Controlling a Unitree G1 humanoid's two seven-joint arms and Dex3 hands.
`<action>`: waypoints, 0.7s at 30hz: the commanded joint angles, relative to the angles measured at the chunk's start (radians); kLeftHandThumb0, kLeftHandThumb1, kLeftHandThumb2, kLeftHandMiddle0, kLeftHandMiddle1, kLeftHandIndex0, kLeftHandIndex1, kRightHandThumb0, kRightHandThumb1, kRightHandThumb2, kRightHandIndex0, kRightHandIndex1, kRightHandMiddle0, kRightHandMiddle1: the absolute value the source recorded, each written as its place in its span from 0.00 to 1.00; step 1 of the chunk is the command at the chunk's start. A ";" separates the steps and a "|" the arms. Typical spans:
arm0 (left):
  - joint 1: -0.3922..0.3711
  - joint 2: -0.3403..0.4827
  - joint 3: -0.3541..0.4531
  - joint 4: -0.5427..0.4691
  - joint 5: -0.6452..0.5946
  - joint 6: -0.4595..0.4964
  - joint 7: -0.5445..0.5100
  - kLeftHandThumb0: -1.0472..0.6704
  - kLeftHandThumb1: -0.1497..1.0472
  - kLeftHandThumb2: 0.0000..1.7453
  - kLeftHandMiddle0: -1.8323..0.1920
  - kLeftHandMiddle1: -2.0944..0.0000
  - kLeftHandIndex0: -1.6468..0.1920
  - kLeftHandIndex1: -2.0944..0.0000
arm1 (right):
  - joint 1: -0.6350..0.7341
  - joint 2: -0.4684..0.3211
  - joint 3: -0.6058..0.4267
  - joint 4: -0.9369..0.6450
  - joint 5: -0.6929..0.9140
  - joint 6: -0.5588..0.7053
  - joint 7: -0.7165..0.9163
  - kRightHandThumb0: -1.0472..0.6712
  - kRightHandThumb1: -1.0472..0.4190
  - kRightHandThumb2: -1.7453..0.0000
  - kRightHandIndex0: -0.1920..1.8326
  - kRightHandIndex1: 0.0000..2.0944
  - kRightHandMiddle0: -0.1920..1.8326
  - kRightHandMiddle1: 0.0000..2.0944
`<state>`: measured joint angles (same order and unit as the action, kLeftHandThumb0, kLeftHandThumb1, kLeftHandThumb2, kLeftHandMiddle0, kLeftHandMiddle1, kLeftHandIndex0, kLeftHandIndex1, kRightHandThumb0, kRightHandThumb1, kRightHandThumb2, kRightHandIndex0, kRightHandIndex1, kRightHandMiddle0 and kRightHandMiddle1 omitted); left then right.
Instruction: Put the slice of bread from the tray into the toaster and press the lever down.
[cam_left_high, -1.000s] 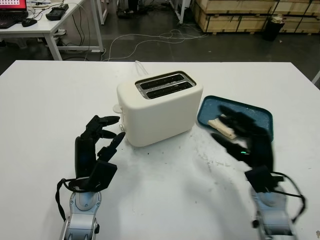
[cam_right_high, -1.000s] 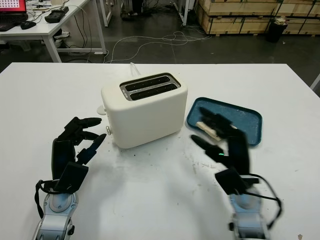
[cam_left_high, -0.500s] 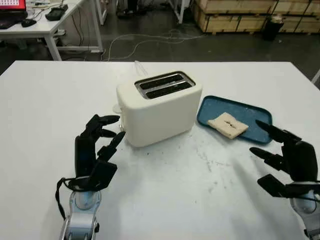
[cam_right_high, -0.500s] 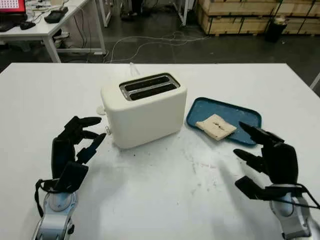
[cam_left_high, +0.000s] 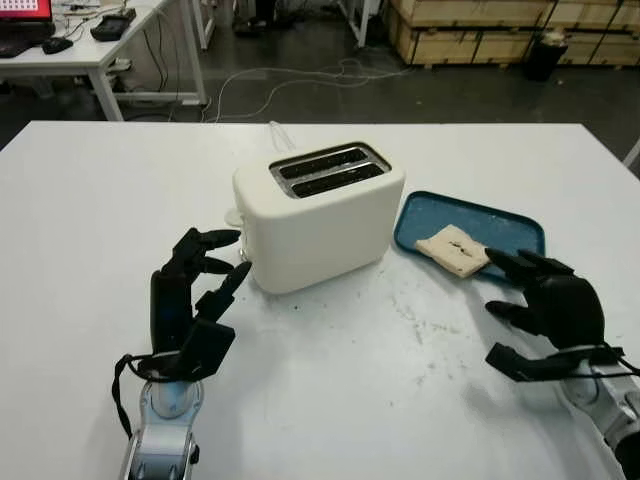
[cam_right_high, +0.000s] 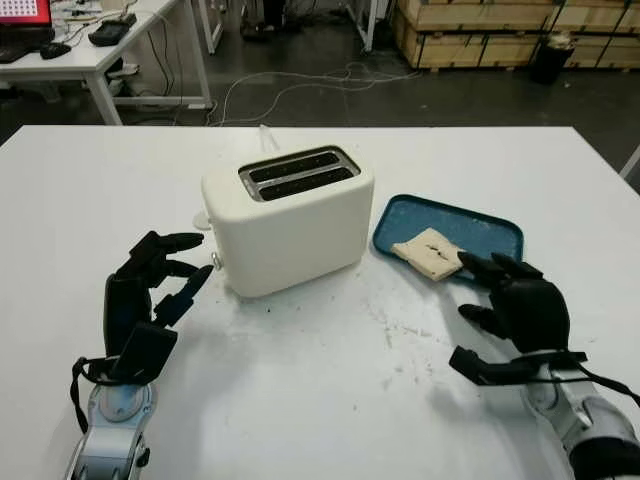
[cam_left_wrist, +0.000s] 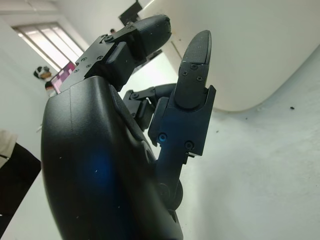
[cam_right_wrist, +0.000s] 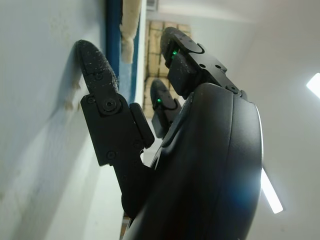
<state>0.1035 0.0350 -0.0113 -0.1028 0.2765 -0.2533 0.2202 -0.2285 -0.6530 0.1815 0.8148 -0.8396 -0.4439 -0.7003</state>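
I expect the slice of bread (cam_left_high: 453, 250) to stay flat when I lift it by its edge, since it sticks straight out over the tray's near rim (cam_left_high: 462, 272).
A cream two-slot toaster (cam_left_high: 320, 215) stands mid-table with both slots empty. To its right lies a blue tray (cam_left_high: 515, 225) with a slice of bread (cam_left_high: 452, 249) at its near left corner. My right hand (cam_left_high: 515, 310) is open and low over the table just in front of the tray's near edge, its fingertips close to the bread but apart from it. In the right wrist view the tray's rim (cam_right_wrist: 114, 45) and the bread (cam_right_wrist: 131, 25) lie just beyond the thumb. My left hand (cam_left_high: 200, 280) is open and upright beside the toaster's left end (cam_left_wrist: 260, 50).
The white table (cam_left_high: 350, 400) has bare room in front of the toaster and between the hands. A white cord (cam_left_high: 280, 135) runs off behind the toaster. Beyond the table are a desk (cam_left_high: 90, 45) at the back left and wooden crates (cam_left_high: 480, 25).
My right hand left its spot over the bread, swung out to the right, then came back lower in front of the tray. The left hand has stayed put.
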 joint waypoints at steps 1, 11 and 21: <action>-0.006 0.001 -0.003 -0.003 0.011 -0.006 0.005 0.39 0.89 0.10 0.65 0.34 0.61 0.59 | -0.024 -0.003 0.039 0.041 -0.015 0.010 -0.007 0.32 0.24 1.00 0.30 0.00 0.35 0.00; -0.008 -0.002 0.001 -0.002 -0.001 -0.008 0.005 0.39 0.89 0.09 0.66 0.34 0.61 0.58 | -0.103 -0.009 0.143 0.119 -0.011 -0.002 -0.069 0.32 0.22 1.00 0.27 0.00 0.31 0.00; -0.009 0.000 0.000 -0.001 0.002 -0.012 0.006 0.39 0.89 0.09 0.65 0.34 0.61 0.59 | -0.165 -0.015 0.193 0.155 -0.003 -0.027 -0.060 0.32 0.24 1.00 0.27 0.00 0.30 0.00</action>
<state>0.1034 0.0348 -0.0114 -0.1034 0.2780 -0.2535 0.2249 -0.3710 -0.6585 0.3625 0.9561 -0.8389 -0.4577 -0.7697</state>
